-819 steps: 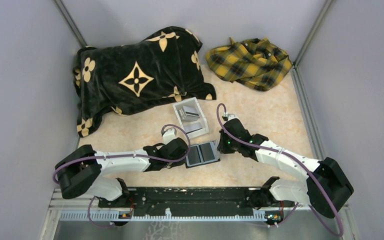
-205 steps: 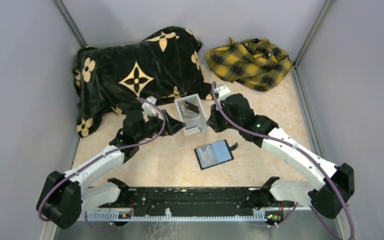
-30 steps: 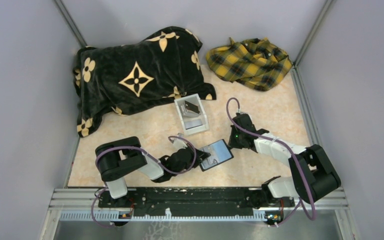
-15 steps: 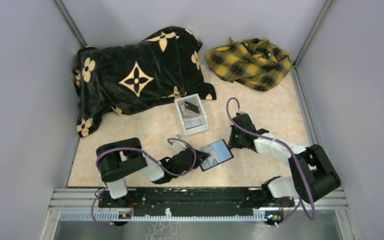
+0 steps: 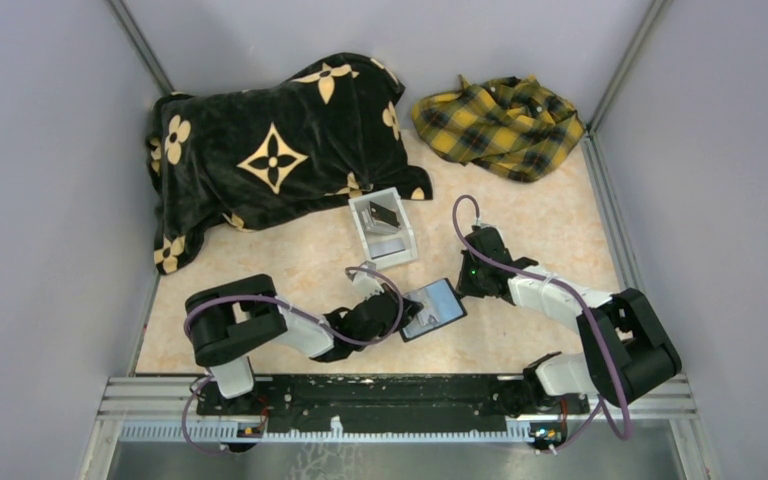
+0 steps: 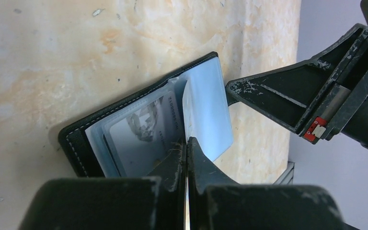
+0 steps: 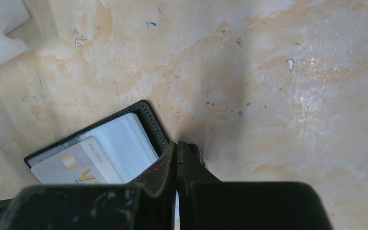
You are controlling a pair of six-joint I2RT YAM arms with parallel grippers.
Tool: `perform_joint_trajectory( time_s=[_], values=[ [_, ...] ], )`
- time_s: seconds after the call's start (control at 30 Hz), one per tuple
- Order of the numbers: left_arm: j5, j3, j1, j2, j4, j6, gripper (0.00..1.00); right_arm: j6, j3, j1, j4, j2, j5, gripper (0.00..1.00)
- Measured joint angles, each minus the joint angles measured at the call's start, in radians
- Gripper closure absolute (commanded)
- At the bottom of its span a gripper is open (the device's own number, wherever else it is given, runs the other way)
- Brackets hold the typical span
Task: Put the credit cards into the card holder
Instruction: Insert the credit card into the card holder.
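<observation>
The gold-chip card (image 7: 76, 165) is standing steeply at the card holder's fold, so next my left gripper puts the card down flat along the sleeve (image 6: 210, 108) and then pushes with closed fingers.
The card holder (image 5: 434, 306) lies open on the table, black with pale inner sleeves. A pale silver credit card (image 6: 141, 136) sits in its left side. A second pale card, with a gold chip, stands steeply at the fold. My left gripper (image 5: 409, 312) (image 6: 187, 140) is shut, tips at that fold, pinching the gold-chip card. My right gripper (image 5: 465, 291) (image 7: 177, 143) is shut, tips on the holder's right edge by the strap. A dark card (image 5: 384, 213) and a pale card (image 5: 390, 248) lie in the white box (image 5: 358, 226).
A black blanket with gold flowers (image 5: 270, 150) covers the back left. A yellow plaid cloth (image 5: 500, 125) lies at the back right. Grey walls close three sides; the arms' mounting rail (image 5: 390, 392) runs along the front. The white box's corner (image 7: 0, 28) shows in the right wrist view.
My left gripper has crept a little to the right and further onto the open card holder. The right arm has moved and come lower, and the holder has shifted slightly.
</observation>
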Motion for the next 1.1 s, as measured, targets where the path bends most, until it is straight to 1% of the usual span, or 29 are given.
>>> perform_joint_trajectory(
  time_s=[0.23,0.43,0.5,0.63,0.7,0.83,0.93,1.0,1.1],
  values=[
    [0.001,0.053,-0.001,-0.002,-0.074,0.072,1.00,0.000,0.000,0.000,-0.001,0.000,0.000,1.00],
    [0.013,0.063,-0.002,-0.001,-0.084,0.089,1.00,0.000,0.001,0.000,-0.001,0.000,-0.001,1.00],
    [0.019,0.075,-0.002,0.000,-0.100,0.094,0.95,0.000,0.001,0.000,-0.001,0.000,-0.002,1.00],
    [0.027,0.129,-0.003,0.001,-0.193,0.097,0.83,0.000,0.002,0.000,-0.001,0.003,-0.005,1.00],
    [0.027,0.157,-0.005,0.000,-0.252,0.100,0.71,0.000,0.002,0.000,-0.001,0.003,-0.008,1.00],
    [0.042,0.210,-0.011,0.000,-0.372,0.103,0.52,0.000,0.008,0.000,0.023,0.019,-0.018,1.00],
    [0.060,0.258,-0.014,-0.003,-0.446,0.109,0.41,0.001,0.008,0.000,0.032,0.024,-0.024,1.00],
    [0.068,0.278,-0.016,-0.005,-0.479,0.111,0.36,0.001,0.008,0.000,0.032,0.024,-0.025,1.00],
    [0.074,0.288,-0.021,-0.022,-0.517,0.108,0.35,0.001,0.008,0.000,0.032,0.024,-0.025,1.00]
  ],
)
